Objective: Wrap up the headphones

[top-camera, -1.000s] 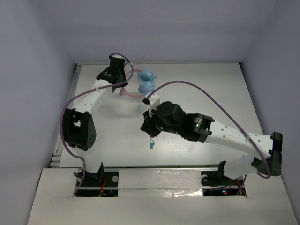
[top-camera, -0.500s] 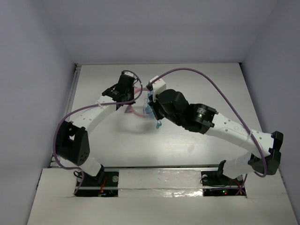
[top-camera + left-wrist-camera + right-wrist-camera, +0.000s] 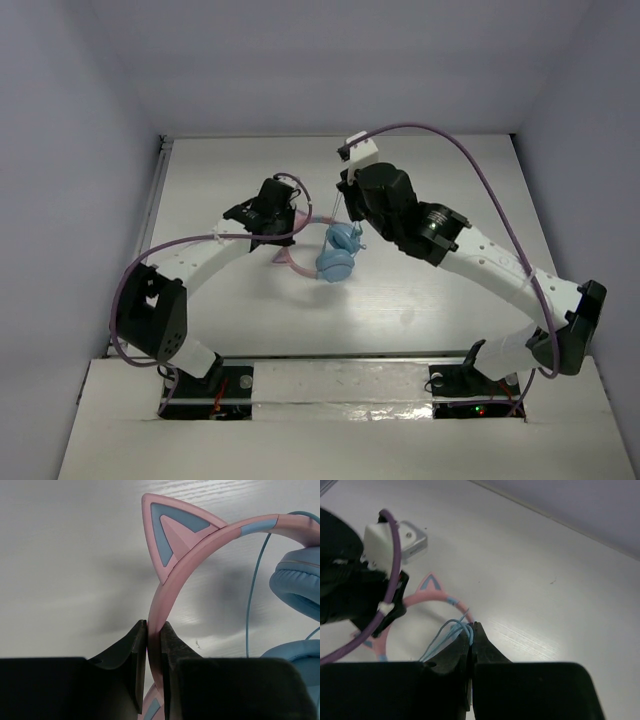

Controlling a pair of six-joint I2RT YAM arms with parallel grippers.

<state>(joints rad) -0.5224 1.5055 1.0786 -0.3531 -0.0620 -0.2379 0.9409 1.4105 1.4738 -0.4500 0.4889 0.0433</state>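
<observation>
The cable crosses the pink headband [image 3: 328,218] my left gripper holds, so my right gripper should keep carrying the cable until it hangs by the ear cups [image 3: 346,238], then release.
The headphones [image 3: 337,252] lie mid-table, light-blue ear cups together, pink headband [image 3: 292,262] curving left. My left gripper [image 3: 282,215] is shut on the pink headband [image 3: 172,575] just below a cat ear [image 3: 167,527]; an ear cup [image 3: 300,582] shows at the right. My right gripper [image 3: 350,215] is shut on loops of the thin pale-blue cable [image 3: 451,632], held above the ear cups. The headband [image 3: 432,600] lies beyond its fingertips. The cable [image 3: 255,590] also runs past the headband in the left wrist view.
Purple arm cables [image 3: 440,140] arc over the table. The left arm's wrist [image 3: 355,590] sits close to the left of my right gripper. White walls border the table on the far, left and right sides.
My right gripper has moved up and away with the cable. My left gripper has moved toward the near side and right with the headband. The ear cups now show uncovered at mid-table.
</observation>
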